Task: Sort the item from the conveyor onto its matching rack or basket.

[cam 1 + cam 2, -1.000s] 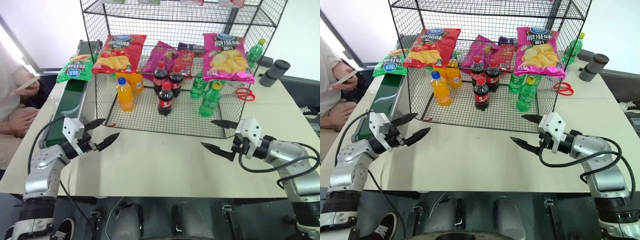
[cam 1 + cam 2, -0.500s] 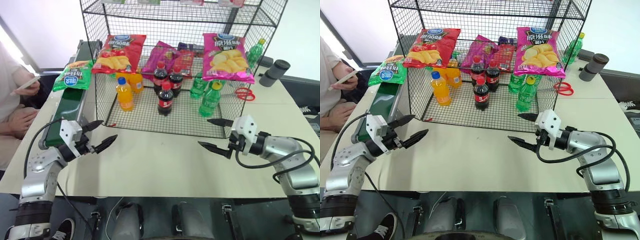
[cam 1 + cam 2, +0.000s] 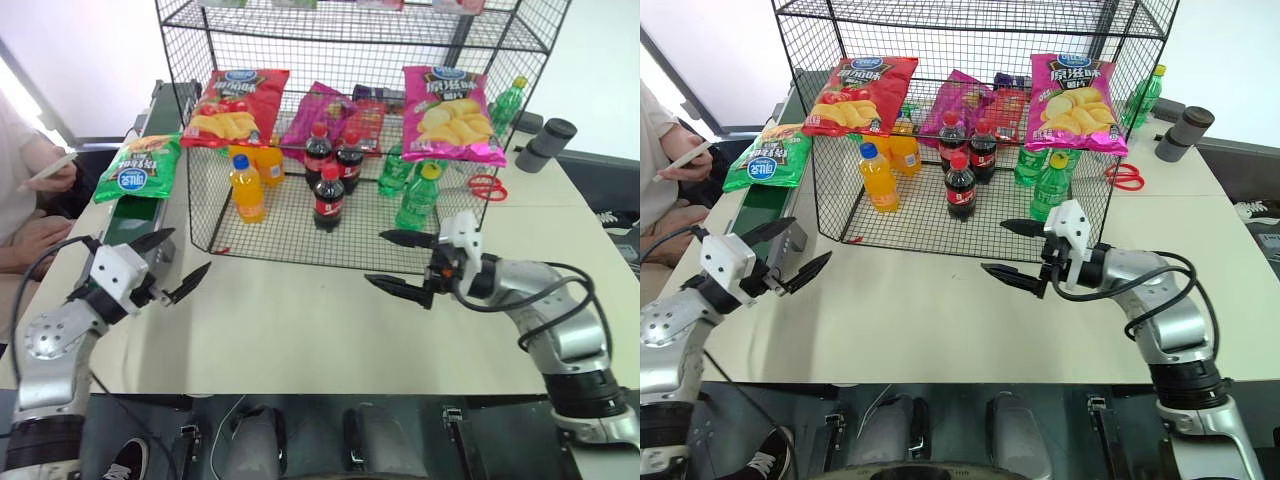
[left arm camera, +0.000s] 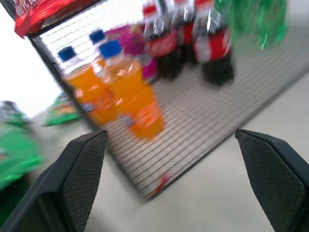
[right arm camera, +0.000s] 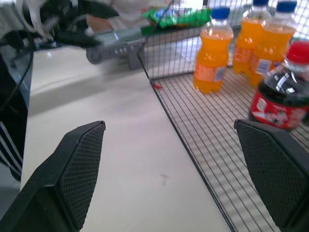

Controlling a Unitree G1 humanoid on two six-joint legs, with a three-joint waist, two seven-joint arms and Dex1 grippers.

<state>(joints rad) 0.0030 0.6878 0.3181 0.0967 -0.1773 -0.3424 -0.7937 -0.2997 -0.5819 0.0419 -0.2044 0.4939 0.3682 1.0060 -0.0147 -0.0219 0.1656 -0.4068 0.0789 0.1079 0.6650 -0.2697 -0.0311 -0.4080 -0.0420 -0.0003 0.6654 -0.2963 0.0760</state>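
My gripper will lift the bag, and the bag will stay puffed and stick out from its crimped edge (image 3: 127, 195), because the green crisp bag's body bulges (image 3: 143, 163).
The item, a glossy green crisp bag (image 3: 138, 168) with a blue oval logo, lies on the conveyor (image 3: 132, 216), a dark green belt along the table's left side, left of the black wire rack (image 3: 290, 232). My left gripper (image 3: 191, 250) hovers open and empty over the table just past the belt's near end, below the bag. My right gripper (image 3: 373, 258) is open and empty too, pointing left in front of the rack's lower edge. In the right wrist view the green bag (image 5: 188, 17) and the conveyor's end (image 5: 111, 46) show beyond the left gripper (image 5: 72, 24).
A red crisp bag (image 3: 238, 105) and a pink one (image 3: 450, 112) hang on the rack's front. Orange (image 3: 246, 187), cola (image 3: 329, 198) and green bottles (image 3: 420, 200) stand inside. A person (image 3: 25, 190) sits at the left. Red scissors (image 3: 488, 187) and a grey cylinder (image 3: 548, 143) lie far right.
The green bag has ridden down the belt toward me. My left gripper has swung left toward the belt's end and rolled. My right gripper has slid left along the rack's front.
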